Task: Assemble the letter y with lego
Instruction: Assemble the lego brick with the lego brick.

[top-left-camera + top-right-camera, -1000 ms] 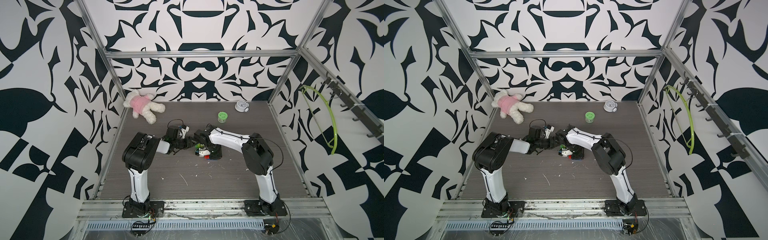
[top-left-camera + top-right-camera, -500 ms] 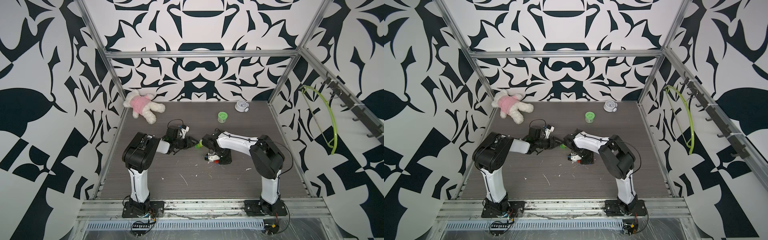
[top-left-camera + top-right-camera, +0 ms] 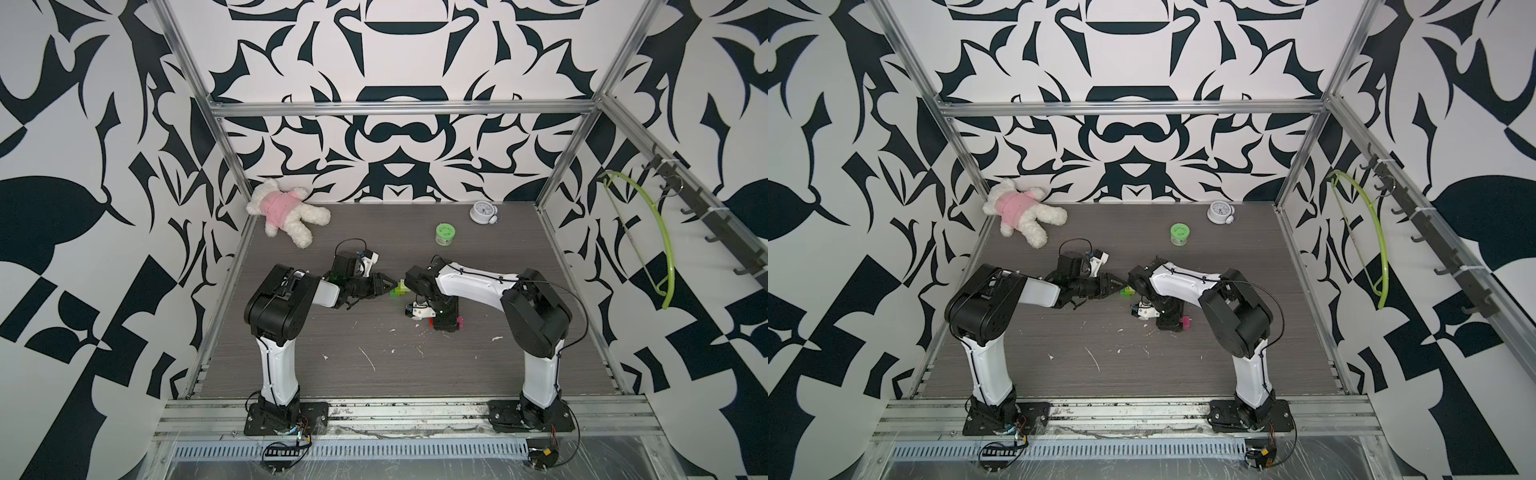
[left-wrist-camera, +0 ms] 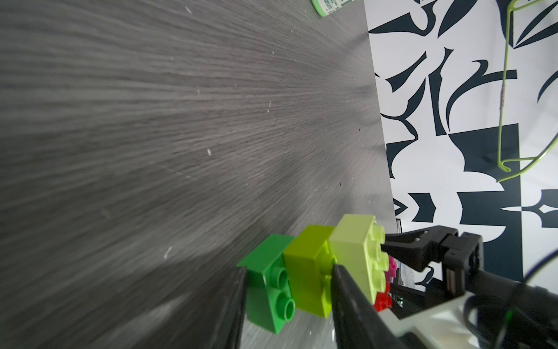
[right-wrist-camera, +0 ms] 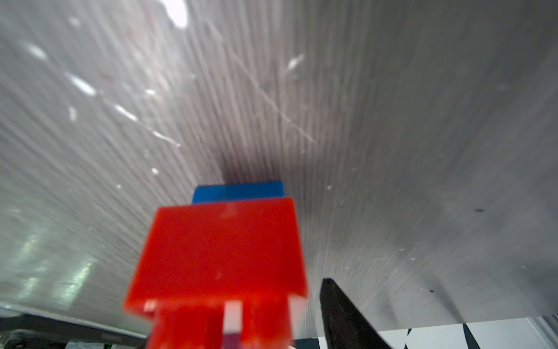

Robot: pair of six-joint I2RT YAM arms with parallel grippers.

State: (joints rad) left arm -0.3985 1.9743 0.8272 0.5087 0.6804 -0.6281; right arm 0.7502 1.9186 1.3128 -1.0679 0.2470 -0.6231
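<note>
The red brick point(image 5: 223, 250) is crooked and off-centre between my right gripper's open fingers, so next I back them off, turn square to the brick and close them before joining it to the paler lime brick point(image 4: 355, 250).
My left gripper point(image 4: 288, 272) is shut on a stack of lego: a green brick point(image 4: 268, 290), a lime brick point(image 4: 308, 272) and a paler lime brick point(image 4: 356, 247) that sticks out past one finger. In both top views this stack point(image 3: 397, 287) point(image 3: 1127, 292) is held just above the table. My right gripper point(image 3: 442, 322) is low at the table, to the right of the stack. A red brick point(image 5: 220, 250) with a blue brick point(image 5: 238, 192) behind it lies between its jaws, and a gap separates the red brick from the one visible finger point(image 5: 341, 314). A pink brick point(image 3: 459, 321) shows beside it.
A plush toy point(image 3: 286, 216) lies at the back left. A round green tub point(image 3: 444, 233) and a small clock point(image 3: 482, 212) stand at the back right. A green hanger point(image 3: 660, 241) hangs on the right wall. White scraps point(image 3: 368, 357) dot the table's front.
The right gripper has drawn away from the left gripper, rightward and down to the table, with the red, blue and pink piece, and its jaws have opened. The left arm has not moved.
</note>
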